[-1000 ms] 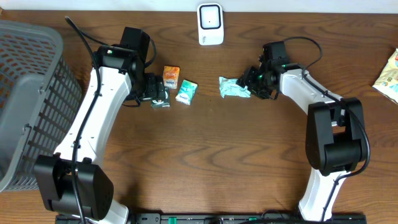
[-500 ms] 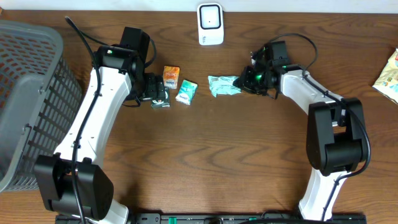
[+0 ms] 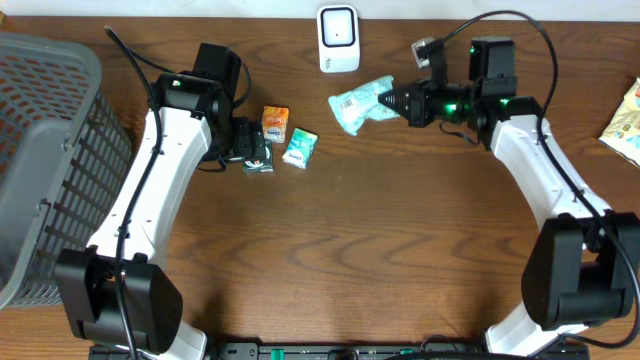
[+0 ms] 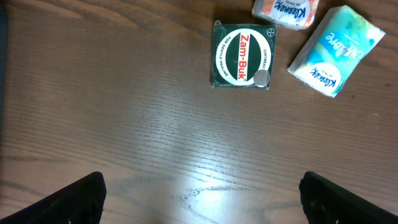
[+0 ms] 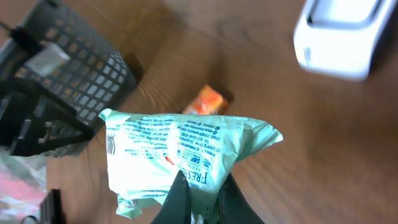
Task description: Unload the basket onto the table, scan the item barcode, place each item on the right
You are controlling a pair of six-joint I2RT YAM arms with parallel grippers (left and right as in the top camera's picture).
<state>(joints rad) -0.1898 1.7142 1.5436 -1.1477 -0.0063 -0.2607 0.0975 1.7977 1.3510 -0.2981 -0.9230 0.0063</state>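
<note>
The packet's barcode (image 3: 348, 104) faces up, away from the scanner's window, so my right gripper should lay the packet barcode-down on the clear wood (image 3: 396, 154) and retake it.
The item is a pale green printed packet (image 3: 360, 103), held off the table just right of and below the white scanner (image 3: 338, 38). My right gripper (image 3: 398, 103) is shut on the packet's right end. In the right wrist view the packet (image 5: 180, 155) hangs crumpled from the pinching right gripper (image 5: 202, 186), a barcode (image 5: 111, 144) shows at its left edge, and the scanner (image 5: 342, 37) is blurred at the top right. My left gripper (image 3: 247, 146) hovers low over the table, open and empty (image 4: 202, 202).
A green Zam-Buk box (image 4: 242, 56), an orange Kleenex pack (image 3: 275, 122) and a teal Kleenex pack (image 3: 299, 147) lie by the left gripper. A grey mesh basket (image 3: 40, 150) fills the left side. A colourful packet (image 3: 625, 125) lies at the right edge.
My right gripper closed on the green packet, lifted it off the table and carried it up and left toward the scanner. The left arm stayed still.
</note>
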